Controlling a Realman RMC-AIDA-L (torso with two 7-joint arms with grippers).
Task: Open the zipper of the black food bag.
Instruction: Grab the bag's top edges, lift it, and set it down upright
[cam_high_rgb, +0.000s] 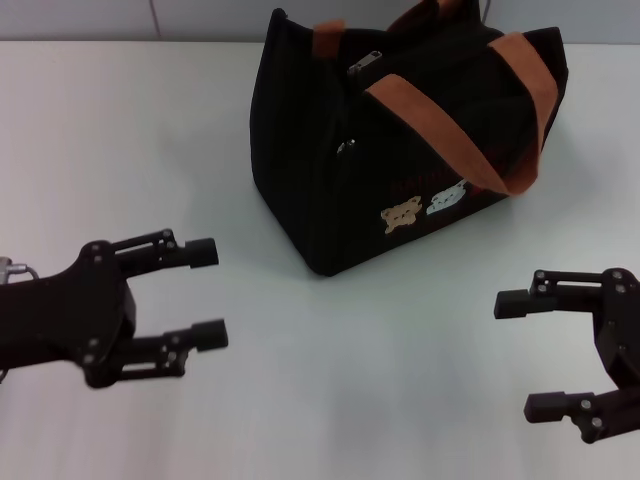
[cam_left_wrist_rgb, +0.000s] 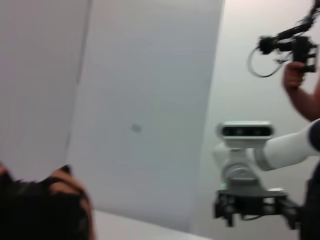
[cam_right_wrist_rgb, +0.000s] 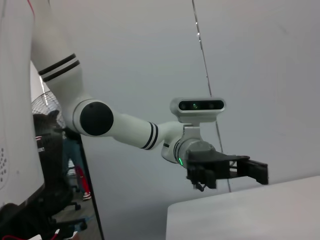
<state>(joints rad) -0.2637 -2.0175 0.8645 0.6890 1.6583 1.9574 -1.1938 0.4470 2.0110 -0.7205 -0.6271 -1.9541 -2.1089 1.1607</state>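
The black food bag's left end (cam_high_rgb: 292, 130) faces the open fingers of my left gripper. I keep moving that gripper toward the lower panel (cam_high_rgb: 302, 212) and close it there to hold the bag steady.
The black food bag (cam_high_rgb: 330, 170) stands upright at the back of the white table (cam_high_rgb: 330, 400), its orange-brown straps (cam_high_rgb: 455, 130) flopped over the top. The zipper (cam_high_rgb: 368, 60) runs along the top seam, with a small silver pull showing near the bag's near-left end. My left gripper (cam_high_rgb: 209, 293) hovers open at the front left, well short of the bag. My right gripper (cam_high_rgb: 520, 355) hovers open at the front right, also apart from it. In the left wrist view a corner of the bag (cam_left_wrist_rgb: 40, 210) shows, with the right gripper (cam_left_wrist_rgb: 257, 212) farther off.
Bare table lies between the two grippers and in front of the bag. A grey wall (cam_high_rgb: 120, 18) runs behind the table. In the left wrist view a person's hand (cam_left_wrist_rgb: 300, 85) holds a device beyond the table. The right wrist view shows the left gripper (cam_right_wrist_rgb: 257, 171) above the table edge (cam_right_wrist_rgb: 240, 210).
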